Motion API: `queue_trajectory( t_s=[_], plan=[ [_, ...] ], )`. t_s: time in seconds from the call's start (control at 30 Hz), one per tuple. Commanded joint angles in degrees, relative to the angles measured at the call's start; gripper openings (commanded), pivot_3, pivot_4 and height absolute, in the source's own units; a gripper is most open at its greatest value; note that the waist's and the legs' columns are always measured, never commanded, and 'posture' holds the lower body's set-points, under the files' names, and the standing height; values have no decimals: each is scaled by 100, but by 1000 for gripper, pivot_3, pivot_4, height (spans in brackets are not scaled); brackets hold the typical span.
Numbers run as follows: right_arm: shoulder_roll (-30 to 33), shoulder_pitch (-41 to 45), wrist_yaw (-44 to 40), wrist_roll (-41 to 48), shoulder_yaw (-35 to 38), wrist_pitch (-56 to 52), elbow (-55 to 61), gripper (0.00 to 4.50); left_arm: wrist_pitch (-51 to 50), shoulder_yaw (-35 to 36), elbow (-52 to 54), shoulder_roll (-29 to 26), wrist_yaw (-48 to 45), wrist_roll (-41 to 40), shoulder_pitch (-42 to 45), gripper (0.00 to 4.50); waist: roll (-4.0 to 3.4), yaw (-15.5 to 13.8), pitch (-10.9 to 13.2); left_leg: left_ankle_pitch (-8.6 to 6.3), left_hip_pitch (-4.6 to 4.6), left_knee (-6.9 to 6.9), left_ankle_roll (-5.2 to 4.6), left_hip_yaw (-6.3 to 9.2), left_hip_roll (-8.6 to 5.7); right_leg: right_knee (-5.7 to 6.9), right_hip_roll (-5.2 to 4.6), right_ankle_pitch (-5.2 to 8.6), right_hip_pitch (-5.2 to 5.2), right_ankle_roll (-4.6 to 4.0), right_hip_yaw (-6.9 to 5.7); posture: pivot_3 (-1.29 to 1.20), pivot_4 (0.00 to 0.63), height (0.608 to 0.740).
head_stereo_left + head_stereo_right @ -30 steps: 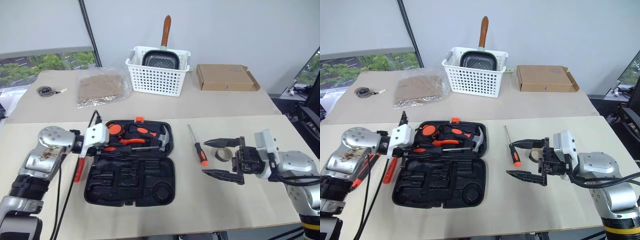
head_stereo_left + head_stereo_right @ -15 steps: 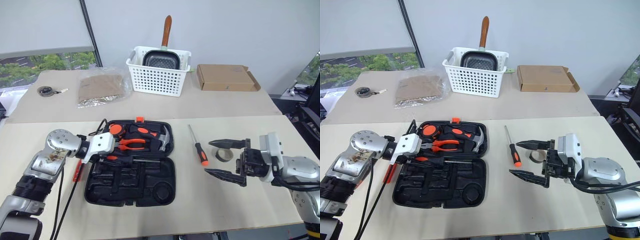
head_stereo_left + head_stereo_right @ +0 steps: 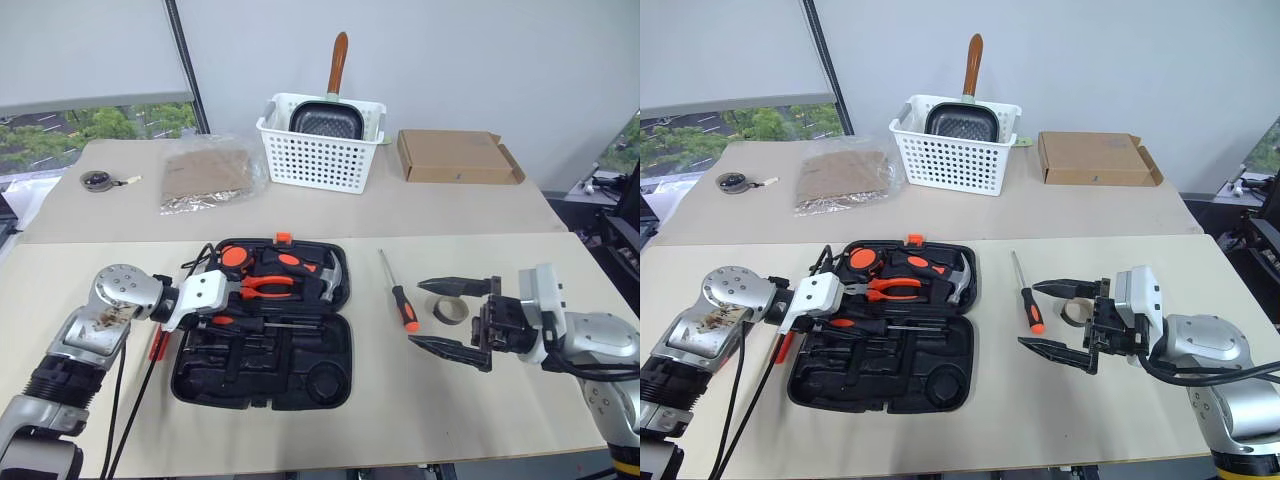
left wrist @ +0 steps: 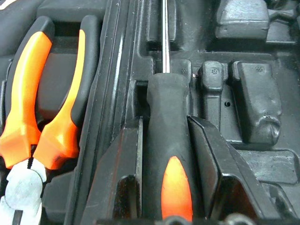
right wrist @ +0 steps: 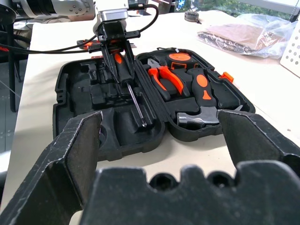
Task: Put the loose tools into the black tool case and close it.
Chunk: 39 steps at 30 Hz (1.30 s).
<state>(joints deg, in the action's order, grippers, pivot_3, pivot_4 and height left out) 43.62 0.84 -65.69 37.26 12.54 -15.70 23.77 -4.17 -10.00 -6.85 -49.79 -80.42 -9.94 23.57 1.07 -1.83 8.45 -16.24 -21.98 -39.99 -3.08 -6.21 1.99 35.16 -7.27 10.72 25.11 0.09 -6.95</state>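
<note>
The screwdriver's handle (image 4: 169,96) is sitting high in its hollow with my left gripper around its sides. Next, I open the gripper, close the fingers above the handle and push the handle down (image 4: 169,126).
The black tool case (image 3: 250,378) lies open at centre-left, with pliers (image 3: 262,288), a hammer (image 3: 325,275) and a tape measure (image 3: 235,256) in its far half. My left gripper (image 4: 165,121) is shut on a black-and-orange screwdriver (image 4: 166,154), low over a long recess of the near half beside the hinge, its shaft (image 5: 133,101) pointing right. A second screwdriver (image 3: 398,295) and the tape roll (image 3: 450,310) lie on the table right of the case. My right gripper (image 3: 415,314) hangs open well above the table beside them. An orange tool (image 3: 157,343) lies left of the case, partly hidden by my left arm.
On the far table stand a white basket (image 3: 320,150) holding a pan, a flat cardboard box (image 3: 460,157), a plastic bag (image 3: 205,175) and a small round object (image 3: 97,180). Black cables trail from my left arm over the table's near left.
My left gripper has tipped slightly lower towards the case's near half with the screwdriver in it. The right gripper has stayed open in place.
</note>
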Motion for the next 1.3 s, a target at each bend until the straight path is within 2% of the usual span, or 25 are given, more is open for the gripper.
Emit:
queue_trajectory(
  t_s=[0.03, 0.07, 0.1, 0.27, 0.53, 0.67, 0.87, 0.93, 0.97, 1.0, 1.2, 1.3],
  plan=[
    [14, 28, 28, 75, 105, 98, 216, 4500, -87, 107, -1, -8, 188, 62, 18, 1989, -1, -19, 0, 1, 1, -1, 0, 0, 1, 2, 0, 0, 0, 0, 0, 0, 150, 700],
    [13, 29, 28, 75, 105, 97, 217, 4500, -103, 136, 36, 1, 187, 13, 18, 2091, -1, -31, 0, 2, 1, -1, 0, 0, 1, 2, 0, -1, 0, 1, 0, 0, 150, 700],
    [13, 31, 26, 72, 104, 99, 213, 4500, -133, 176, 108, 9, 167, -67, 21, 2579, -1, -41, -1, 2, 1, -3, 1, 1, 1, 4, 0, -1, 0, 1, 0, 0, 150, 700],
    [10, 51, 12, 55, 77, 110, 188, 4500, -148, 450, 480, 96, 302, -411, 64, 4401, -2, -68, -1, 4, -8, -8, -2, 4, 0, 3, -1, -2, 1, 1, -1, 0, 150, 700],
    [-25, 61, 30, 52, 49, 130, 178, 4500, -427, 1095, 1147, 362, 1080, -792, 4, 4462, -1, -41, -1, -1, -15, -5, -11, 1, -4, -11, -1, -3, 0, 0, 0, 0, 150, 700],
    [-64, 72, 37, 29, 8, 155, 151, 4500, -780, 1272, 1445, 624, 1670, -895, -299, 3404, -2, -37, -1, -2, -8, -6, -11, -1, -5, -11, -1, -3, -7, 1, 2, 0, 150, 700],
    [-127, 86, 57, 10, -43, 165, 146, 4500, -826, 1236, 1598, 945, 2032, -915, -952, 1272, -1, -35, 0, 0, -1, -6, -8, 1, -3, -5, 0, -3, -8, 2, 3, 0, 150, 700],
    [-141, 99, 50, -1, -60, 175, 132, 4500, -669, 1078, 1415, 1005, 2043, -743, -1012, 469, -1, -35, -1, 2, 0, -6, -5, 3, -2, -3, 2, -3, -8, 1, 2, 0, 150, 700],
    [-144, 103, 47, -3, -65, 178, 129, 4500, -601, 1020, 1289, 1051, 2076, -669, -992, 217, -1, -47, -1, 2, 0, -5, -5, 3, -1, -3, 2, -3, -7, 1, 2, 0, 150, 700],
    [-146, 105, 45, -4, -68, 179, 128, 4500, -558, 987, 1204, 1083, 2102, -626, -972, 99, -2, -55, -1, 2, -1, -6, -4, 4, -2, -3, 2, -3, -8, 0, 1, 0, 150, 700],
    [-143, 21, 79, -11, -19, 183, 191, 4500, -196, 310, 651, 970, 1951, 121, -883, 99, -3, -59, -2, 0, -2, -7, -8, 3, -4, -7, 0, -4, -9, -1, 1, 0, 150, 700],
    [-127, -94, 134, -41, 52, 187, 247, 4500, 125, 131, 349, 988, 2023, 415, -859, 99, -29, -58, -20, -3, 0, -4, -11, 0, -4, -11, -2, -4, -11, -2, 2, 0, 150, 700]
  ],
)
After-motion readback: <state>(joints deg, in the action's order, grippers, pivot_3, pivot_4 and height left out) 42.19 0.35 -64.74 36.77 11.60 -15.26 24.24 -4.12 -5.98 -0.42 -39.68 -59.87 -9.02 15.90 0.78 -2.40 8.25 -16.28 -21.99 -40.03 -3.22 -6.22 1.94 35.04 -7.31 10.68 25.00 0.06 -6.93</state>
